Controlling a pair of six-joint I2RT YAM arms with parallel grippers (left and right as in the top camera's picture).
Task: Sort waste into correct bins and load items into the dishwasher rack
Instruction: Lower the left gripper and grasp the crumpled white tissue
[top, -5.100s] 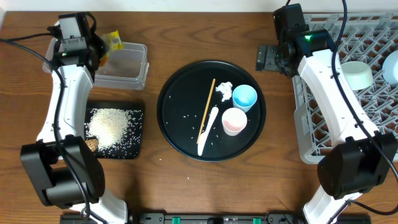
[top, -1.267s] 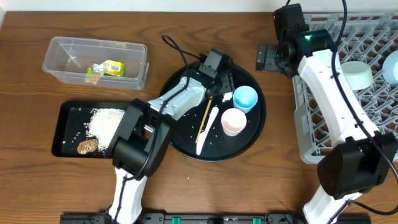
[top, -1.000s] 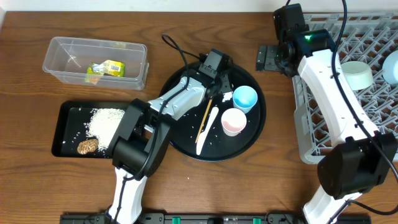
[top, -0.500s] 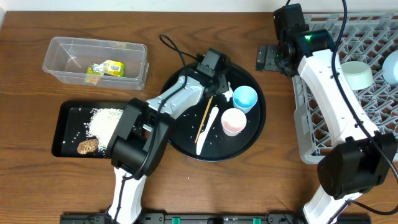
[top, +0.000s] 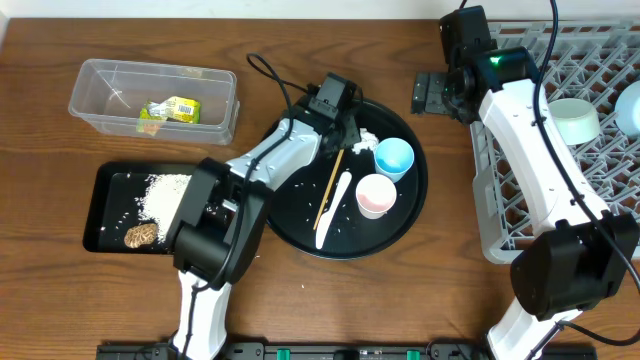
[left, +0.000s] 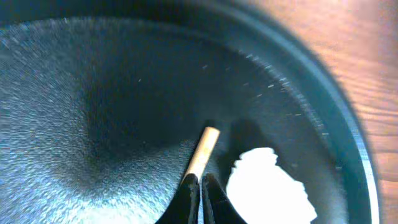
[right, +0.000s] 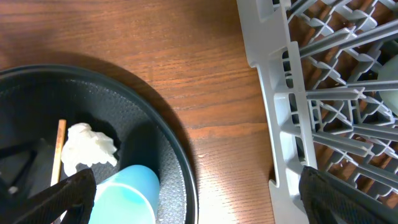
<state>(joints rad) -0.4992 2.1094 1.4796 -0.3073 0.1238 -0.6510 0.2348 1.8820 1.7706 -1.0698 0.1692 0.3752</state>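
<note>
I should lift my left gripper, open it and come down over the tissue itself (top: 366, 141), because the gripper is shut over the wooden chopstick (top: 338, 160), next to the crumpled white tissue.
My left gripper (top: 344, 130) (left: 200, 184) is shut low over the round black tray, with nothing seen between its fingers. The wooden chopstick (top: 330, 190) (left: 203, 149) lies under them, its end poking out past the tips. The crumpled white tissue (top: 363, 139) (left: 267, 186) lies just to their right, untouched. On the same tray stand the blue cup (top: 393, 156) and the pink-white cup (top: 376, 194), with the white spoon (top: 333, 208) beside them. My right gripper (top: 432, 93) (right: 205, 202) hangs open above bare table, between the tray and the grey rack (top: 600, 180).
The clear tub (top: 225, 112) at the back left holds the yellow-green wrapper (top: 172, 110). The shallow black tray (top: 105, 205) holds rice (top: 172, 195) and a brown lump (top: 140, 234). A mint-white bowl (top: 575, 120) and a light-blue bowl (top: 630, 105) sit in the rack. Stray rice dots the round tray (top: 290, 215).
My left gripper has closed from half open to shut and slid a little back and left over the round tray. The tissue has shifted a little to the back, and the chopstick lies where it was. The right arm is still.
</note>
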